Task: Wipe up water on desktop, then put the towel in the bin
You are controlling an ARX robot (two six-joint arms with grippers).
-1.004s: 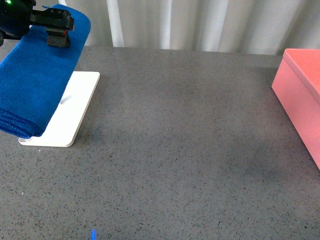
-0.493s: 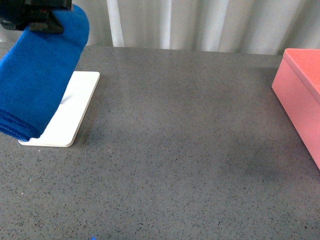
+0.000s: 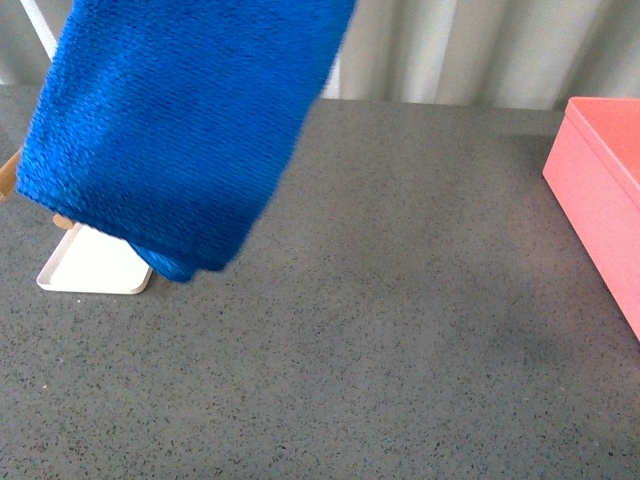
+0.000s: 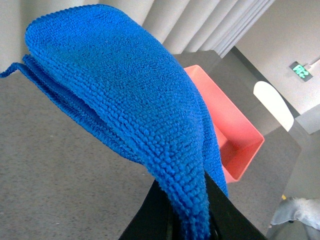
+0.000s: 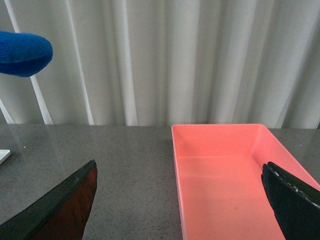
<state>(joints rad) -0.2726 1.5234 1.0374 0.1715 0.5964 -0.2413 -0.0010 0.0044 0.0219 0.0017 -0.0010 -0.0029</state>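
Limp folds (image 4: 92,114) hang down from the robot's left gripper, so the blue towel (image 4: 135,82) will sink into a crumpled pile inside the pink bin when the robot lowers it.
The blue towel (image 3: 180,130) hangs in the air over the left of the dark grey desktop (image 3: 400,330), filling the upper left of the front view. My left gripper (image 4: 187,220) is shut on the towel (image 4: 130,95), which drapes over its black fingers; the gripper itself is out of the front view. The pink bin (image 3: 605,190) stands at the desktop's right edge and is empty inside (image 5: 225,185). It also shows in the left wrist view (image 4: 232,135). My right gripper (image 5: 182,200) is open and empty, just before the bin's near wall. A towel corner (image 5: 22,52) shows far off.
A flat white tray-stand (image 3: 90,265) lies at the left, mostly hidden behind the towel, with a wooden rod (image 3: 8,175) at the frame's left edge. White curtains (image 3: 450,50) hang behind the desktop's far edge.
The towel has been lifted off the stand and swung right and toward the camera; it now hangs free and hides the left gripper from the front view.
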